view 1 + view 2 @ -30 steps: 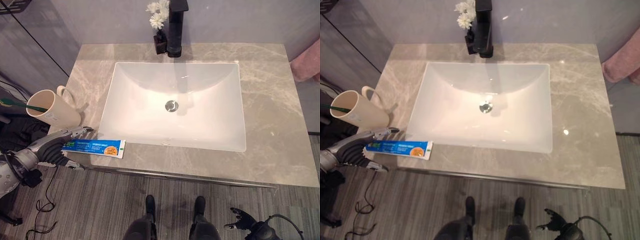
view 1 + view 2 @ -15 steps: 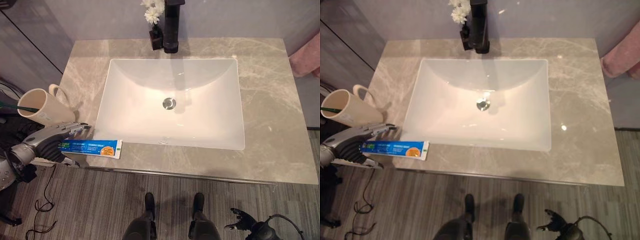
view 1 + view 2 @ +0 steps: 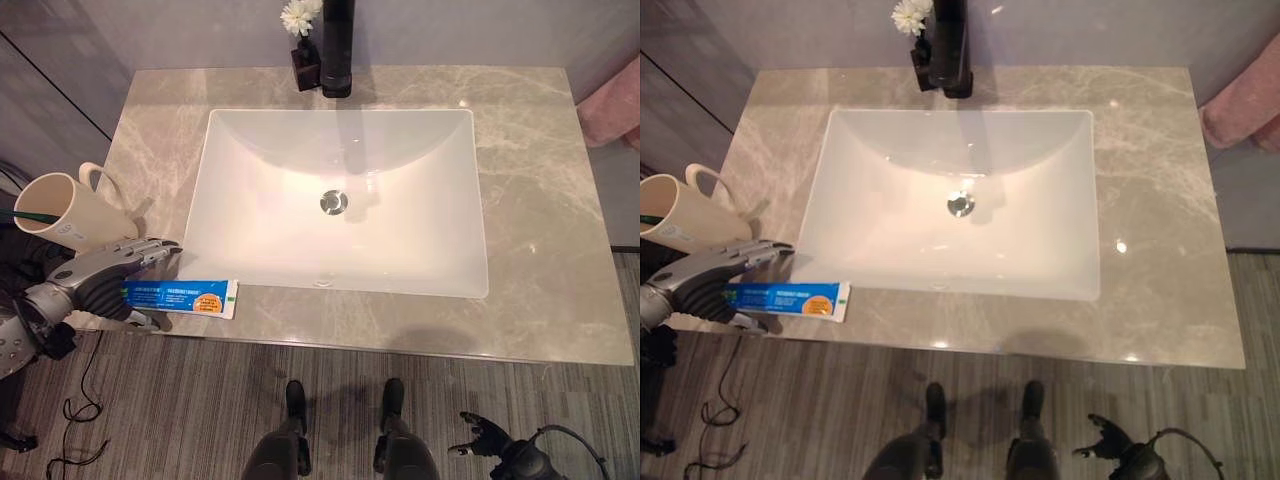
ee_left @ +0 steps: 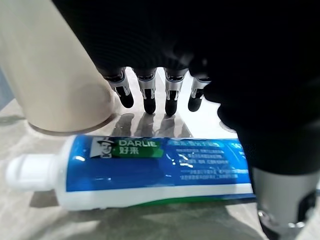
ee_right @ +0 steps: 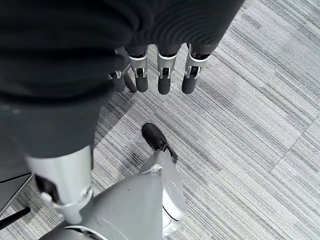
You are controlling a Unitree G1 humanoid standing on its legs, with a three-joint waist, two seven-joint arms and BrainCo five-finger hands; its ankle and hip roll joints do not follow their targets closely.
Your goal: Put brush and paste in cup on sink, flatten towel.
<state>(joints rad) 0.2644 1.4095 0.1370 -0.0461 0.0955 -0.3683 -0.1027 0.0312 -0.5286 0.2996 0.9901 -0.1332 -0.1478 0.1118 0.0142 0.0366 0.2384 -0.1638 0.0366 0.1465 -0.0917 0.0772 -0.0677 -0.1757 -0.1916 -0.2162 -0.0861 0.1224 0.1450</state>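
My gripper will lift the toothpaste tube (image 3: 178,297), and the tube will kink under my thumb while its cap end stays straight, because it has a wavy near side (image 4: 150,195).
A blue and white toothpaste tube (image 3: 180,296) lies flat on the counter's front left edge, its white cap (image 4: 27,172) pointing toward my left arm. My left hand (image 3: 100,272) is open astride the cap end: the fingers (image 4: 149,95) reach over the far side and the thumb (image 3: 150,320) sits on the near side, with no grip on the tube. Just behind it stands a cream cup (image 3: 65,215) with a green toothbrush (image 3: 35,213) in it. A pink towel (image 3: 610,110) hangs past the counter's right end. My right hand (image 3: 480,440) hangs open low over the floor.
The white sink basin (image 3: 230,180) is set in the middle of the marble counter (image 3: 540,200). A black faucet (image 3: 337,45) and a small vase of white flowers (image 3: 300,25) stand behind it. The counter's front edge runs just under the tube.
The whole picture has shifted, so the camera moved. My left hand stays at the tube's cap end with the fingers a little further over it; the tube and cup have not moved.
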